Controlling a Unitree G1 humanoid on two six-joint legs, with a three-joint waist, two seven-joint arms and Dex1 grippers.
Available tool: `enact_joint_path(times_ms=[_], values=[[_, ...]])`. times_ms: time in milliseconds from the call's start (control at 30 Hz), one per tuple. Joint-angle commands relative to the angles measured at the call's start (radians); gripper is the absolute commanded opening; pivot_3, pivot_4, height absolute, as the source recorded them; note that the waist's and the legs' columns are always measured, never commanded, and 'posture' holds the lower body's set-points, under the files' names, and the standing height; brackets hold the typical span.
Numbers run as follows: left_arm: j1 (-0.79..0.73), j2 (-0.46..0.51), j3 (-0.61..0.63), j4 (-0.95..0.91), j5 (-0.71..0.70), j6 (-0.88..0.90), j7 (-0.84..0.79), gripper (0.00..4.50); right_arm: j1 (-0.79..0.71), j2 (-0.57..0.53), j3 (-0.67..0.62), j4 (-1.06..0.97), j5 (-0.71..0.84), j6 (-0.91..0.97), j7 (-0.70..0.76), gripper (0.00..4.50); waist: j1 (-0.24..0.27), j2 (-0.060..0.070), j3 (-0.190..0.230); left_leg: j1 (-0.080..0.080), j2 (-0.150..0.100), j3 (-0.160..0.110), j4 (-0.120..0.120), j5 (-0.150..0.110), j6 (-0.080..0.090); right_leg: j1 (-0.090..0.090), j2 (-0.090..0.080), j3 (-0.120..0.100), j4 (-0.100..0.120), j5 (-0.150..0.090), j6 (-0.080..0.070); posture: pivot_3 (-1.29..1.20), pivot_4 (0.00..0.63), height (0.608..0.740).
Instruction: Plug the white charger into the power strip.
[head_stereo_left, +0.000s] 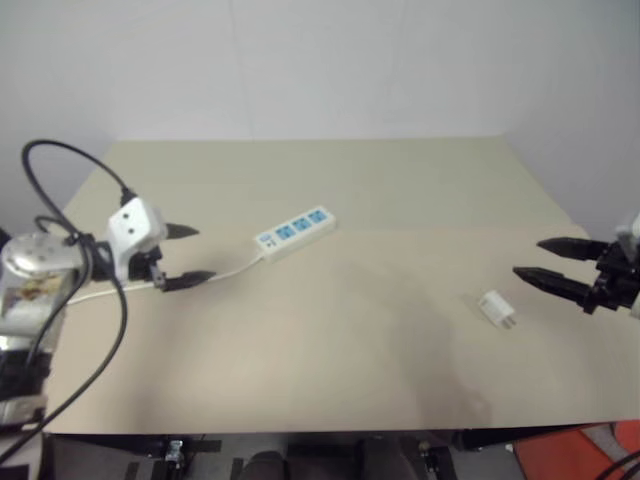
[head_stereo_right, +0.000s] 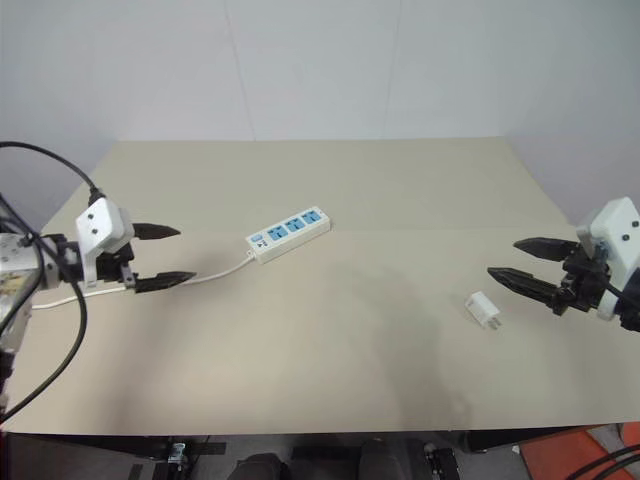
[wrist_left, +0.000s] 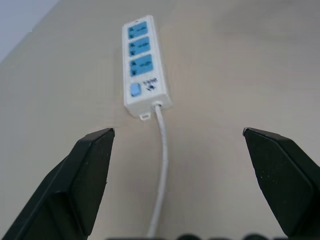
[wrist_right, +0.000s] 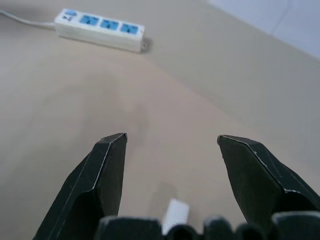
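The thin white cord (head_stereo_left: 237, 272) bends loosely away from the power strip's switch end (head_stereo_left: 266, 246). The cord will drag along when I pull the power strip nearer.
The power strip (head_stereo_left: 295, 232) is a long white bar with three blue sockets, lying slanted left of the table's centre, its thin white cord (head_stereo_left: 228, 270) running off to the left. The white charger (head_stereo_left: 497, 309), a small cube with prongs, lies on the right side of the table. My left gripper (head_stereo_left: 190, 255) hovers open at the left, over the cord and pointing at the strip's switch end (wrist_left: 135, 90). My right gripper (head_stereo_left: 530, 258) is open at the right edge, just right of the charger (wrist_right: 175, 214), with nothing between its fingers.
The beige table (head_stereo_left: 350, 380) reaches to a plain white wall behind. A black cable (head_stereo_left: 60, 150) loops over my left arm. Something orange (head_stereo_left: 580, 455) sits on the floor at the front right corner.
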Motion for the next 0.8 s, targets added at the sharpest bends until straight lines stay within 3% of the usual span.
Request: enact_joint_path(times_ms=[33, 400, 800], values=[[-0.119, -0.065, -0.066, 0.178, 0.073, -0.075, 0.015, 4.49, -0.018, 0.007, -0.025, -0.065, 0.044, 0.029, -0.04, 3.49, 0.001, 0.0, 0.0, 0.0, 0.0, 0.0, 0.0, 0.0, 0.0, 0.001, 0.0, 0.0, 0.0, 0.0, 0.0, 0.0, 0.15, 0.74], [-0.366, -0.241, -0.183, 0.709, 0.272, -0.251, 0.128, 4.49, 0.038, 0.018, -0.091, -0.176, 0.103, 0.064, -0.084, 3.49, -0.004, -0.001, 0.001, -0.002, 0.0, -0.001, 0.0, 0.0, 0.0, 0.0, 0.0, -0.001, 0.0, 0.0, 0.001, 0.0, 0.15, 0.74], [-0.441, -0.388, -0.182, 0.936, 0.326, -0.291, 0.155, 4.49, 0.055, 0.031, -0.109, -0.194, 0.124, 0.06, -0.091, 3.49, 0.002, -0.003, 0.002, -0.003, -0.001, -0.002, 0.001, 0.0, 0.0, 0.0, -0.001, -0.001, 0.0, 0.0, 0.002, 0.0, 0.15, 0.74]])
